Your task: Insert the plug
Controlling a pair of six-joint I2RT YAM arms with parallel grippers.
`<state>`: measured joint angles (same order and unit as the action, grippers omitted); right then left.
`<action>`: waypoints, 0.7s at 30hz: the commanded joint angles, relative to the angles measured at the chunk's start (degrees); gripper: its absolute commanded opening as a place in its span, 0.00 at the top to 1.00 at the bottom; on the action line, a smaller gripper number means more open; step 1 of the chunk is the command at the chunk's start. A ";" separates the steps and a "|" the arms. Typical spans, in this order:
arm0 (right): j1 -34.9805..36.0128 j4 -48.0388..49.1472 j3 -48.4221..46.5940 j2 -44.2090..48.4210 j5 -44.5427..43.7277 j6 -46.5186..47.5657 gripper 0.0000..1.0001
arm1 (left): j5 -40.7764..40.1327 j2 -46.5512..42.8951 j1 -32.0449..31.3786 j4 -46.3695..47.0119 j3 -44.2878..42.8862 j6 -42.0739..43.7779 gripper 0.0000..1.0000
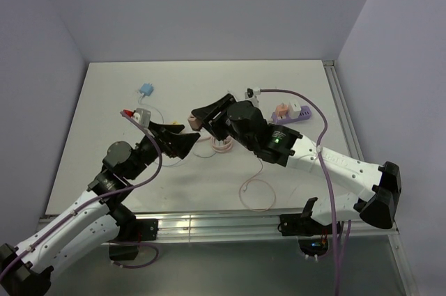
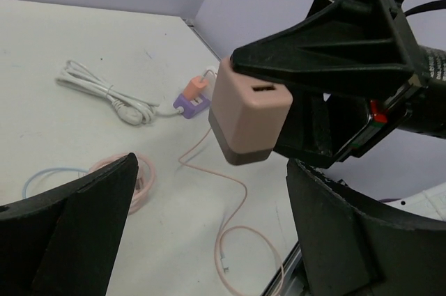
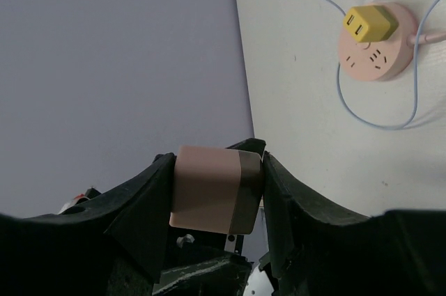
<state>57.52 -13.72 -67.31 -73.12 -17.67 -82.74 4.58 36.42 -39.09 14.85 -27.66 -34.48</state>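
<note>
The plug is pinched by my right gripper across its USB side and brown end (image 3: 248, 193). My left gripper should take hold of the plug's sides (image 2: 256, 127), and then my right gripper should grip the plug again.
The plug (image 2: 249, 116) is a pink cube charger with a brown end and a USB port on its face. It hangs above the table, pinched between the black fingers (image 2: 327, 38) of my right gripper (image 3: 216, 164), which is shut on its two sides. It also shows as a small pink block (image 1: 196, 122) at the table's middle. My left gripper (image 2: 212, 170) stands open just below and in front of the plug, not touching it, with nothing between its fingers. From above, the left gripper (image 1: 180, 136) points at the right one.
A thin pink cable (image 2: 237, 198) loops over the table under the plug, its USB end (image 2: 224, 262) near the front rail. A purple power strip (image 2: 191, 101) with a white cord (image 2: 104, 94) lies behind. A round pink socket (image 3: 376, 49) carries a yellow charger (image 3: 369, 23).
</note>
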 commanded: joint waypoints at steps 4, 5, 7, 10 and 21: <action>0.93 1.76 -2.30 -0.18 -1.40 -0.67 1.00 | -0.45 2.07 -0.55 6.68 -3.28 0.91 0.07; 0.93 1.68 -2.39 -0.44 -1.40 -0.67 1.00 | -0.36 2.25 -0.55 7.03 -3.36 0.82 0.07; 1.02 1.67 -2.65 -0.44 -0.96 -0.58 1.00 | -0.53 3.29 -0.81 7.30 -3.80 0.90 0.08; 1.28 2.02 -3.00 -0.53 -0.70 -0.23 1.00 | -1.33 4.96 -0.90 6.59 -4.77 0.99 0.10; 1.81 3.69 -2.74 -0.35 5.00 4.42 0.65 | -1.60 7.43 -0.99 1.42 -8.02 1.78 0.88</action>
<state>58.41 -12.99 -67.53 -74.24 -17.39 -81.60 4.97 43.16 -40.71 17.45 -32.38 -32.34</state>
